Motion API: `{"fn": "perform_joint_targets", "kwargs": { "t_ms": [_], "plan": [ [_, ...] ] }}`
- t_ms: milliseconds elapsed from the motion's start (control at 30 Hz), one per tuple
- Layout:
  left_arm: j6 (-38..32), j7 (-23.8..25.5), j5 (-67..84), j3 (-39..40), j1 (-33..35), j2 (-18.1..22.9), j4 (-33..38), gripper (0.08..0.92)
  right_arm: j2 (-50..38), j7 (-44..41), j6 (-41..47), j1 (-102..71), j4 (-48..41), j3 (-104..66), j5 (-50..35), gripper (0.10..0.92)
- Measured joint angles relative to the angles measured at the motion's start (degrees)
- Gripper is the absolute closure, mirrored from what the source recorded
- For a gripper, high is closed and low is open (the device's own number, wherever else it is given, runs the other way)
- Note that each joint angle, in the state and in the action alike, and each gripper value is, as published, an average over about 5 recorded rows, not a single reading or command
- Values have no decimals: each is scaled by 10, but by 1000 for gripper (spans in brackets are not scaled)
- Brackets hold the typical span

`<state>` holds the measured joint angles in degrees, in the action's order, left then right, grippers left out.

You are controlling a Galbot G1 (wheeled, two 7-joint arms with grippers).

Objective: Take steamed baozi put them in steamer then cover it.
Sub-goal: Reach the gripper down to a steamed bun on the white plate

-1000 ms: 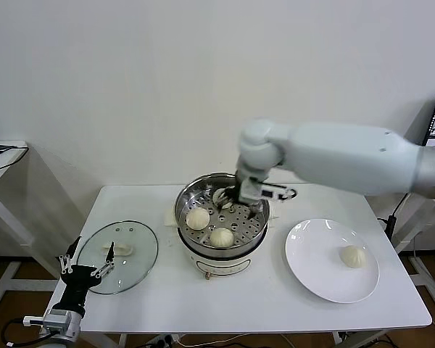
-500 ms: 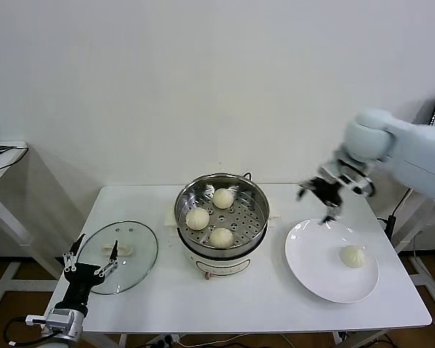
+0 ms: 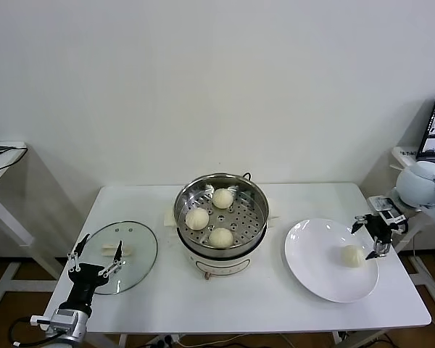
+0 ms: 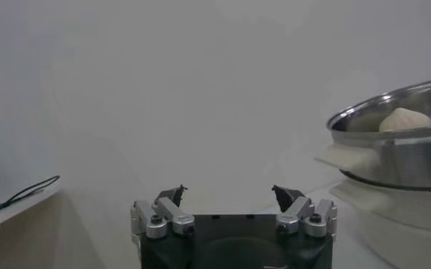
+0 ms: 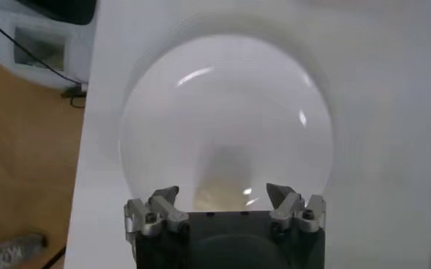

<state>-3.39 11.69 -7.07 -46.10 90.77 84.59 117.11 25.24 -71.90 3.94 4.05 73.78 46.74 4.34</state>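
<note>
My gripper is to carry over the baozi on the plate (image 3: 352, 256), and it will keep its shape, because the baozi in the steamer (image 3: 197, 218) are still round and plump.
Three cream-white baozi (image 3: 222, 198) (image 3: 197, 218) (image 3: 221, 237) lie in the shiny steel steamer (image 3: 255, 204) on its white pot base at the table's middle. One baozi (image 3: 351, 255) lies on the white plate (image 3: 315, 264) at the right. My right gripper (image 3: 373, 230) is open and empty, just above that baozi at the plate's far right edge; in the right wrist view the gripper (image 5: 223, 195) hangs over the plate (image 5: 266, 110) with the baozi (image 5: 214, 196) between its fingers. My left gripper (image 3: 96, 257) is open and empty at the front left, by the glass lid (image 3: 134, 243).
The glass lid with its white handle lies flat on the table's left side. In the left wrist view the steamer (image 4: 398, 139) with a baozi (image 4: 404, 119) shows at the right. A side table stands at far left, a monitor at far right.
My right gripper has left the steamer, empty, and swung right and down over the plate's baozi. A third baozi now lies at the steamer's back. The left arm hardly moved.
</note>
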Motion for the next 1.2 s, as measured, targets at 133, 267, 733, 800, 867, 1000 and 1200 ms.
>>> {"fn": "perform_joint_targets", "kwargs": {
  "t_ms": [133, 267, 733, 800, 867, 1000, 1200],
  "plan": [
    [-1, 0, 0, -3, 0, 0, -3, 177, 12, 9, 1, -47, -26, -44, 26, 203],
    [-1, 0, 0, -3, -1, 1, -6, 177, 27, 19, 0, -81, -48, -78, 47, 203],
    [-2, 0, -2, -4, -4, 1, -14, 177, 71, 42, -5, -143, -94, -143, 92, 203],
    [-2, 0, -3, -4, -4, 1, -14, 177, 75, 43, -6, -148, -97, -148, 95, 203],
    [-3, 0, -3, -5, -4, 1, -14, 177, 79, 44, -6, -153, -100, -153, 98, 203],
    [-3, 0, -3, -5, -5, 1, -15, 177, 84, 44, -7, -161, -102, -162, 104, 203],
    [-3, 0, -4, -4, -5, 1, -15, 177, 89, 45, -9, -168, -104, -171, 110, 220]
  ]
}}
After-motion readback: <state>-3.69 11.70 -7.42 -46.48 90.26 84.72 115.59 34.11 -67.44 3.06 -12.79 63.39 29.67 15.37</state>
